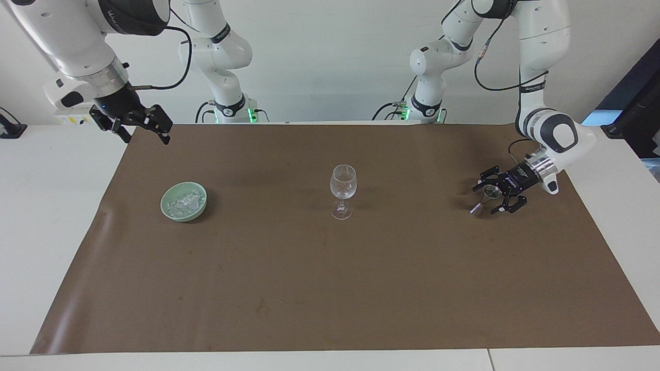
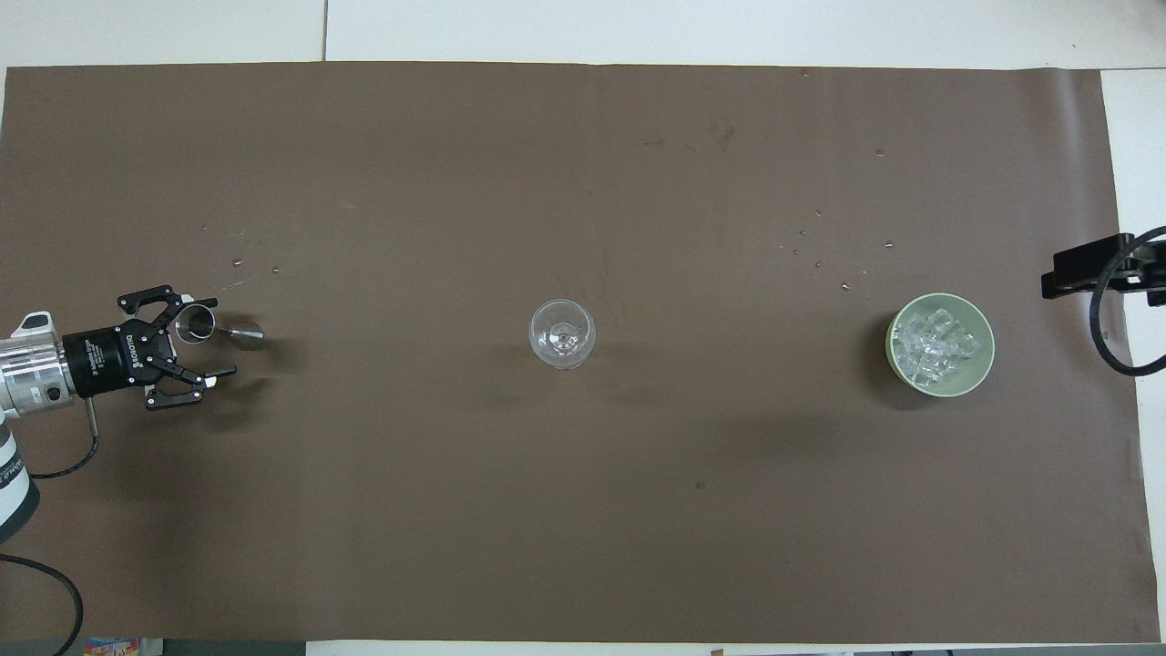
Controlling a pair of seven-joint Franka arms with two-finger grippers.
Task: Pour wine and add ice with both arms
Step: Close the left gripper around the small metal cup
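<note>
I am watching clear drops (image 2: 237,262) dot the mat beside the metal jigger (image 2: 198,323), so I expect clear wine to run into the wine glass when I tip the jigger.
A clear wine glass (image 1: 343,188) stands upright mid-mat; it also shows in the overhead view (image 2: 562,334). A pale green bowl (image 1: 168,207) toward the right arm's end holds the ice (image 1: 184,202), several small clear chunks (image 2: 938,346). A small metal jigger (image 1: 490,194) stands toward the left arm's end (image 2: 196,324). My left gripper (image 1: 487,200) is open, low at the mat, its fingers on either side of the jigger's upper cup (image 2: 218,335). My right gripper (image 1: 146,138) is open and empty, held high over the mat's right edge, and waits.
A brown mat (image 1: 330,288) covers most of the white table. Small specks lie on the mat near the bowl (image 2: 941,391) and near the jigger. No bottle is in view.
</note>
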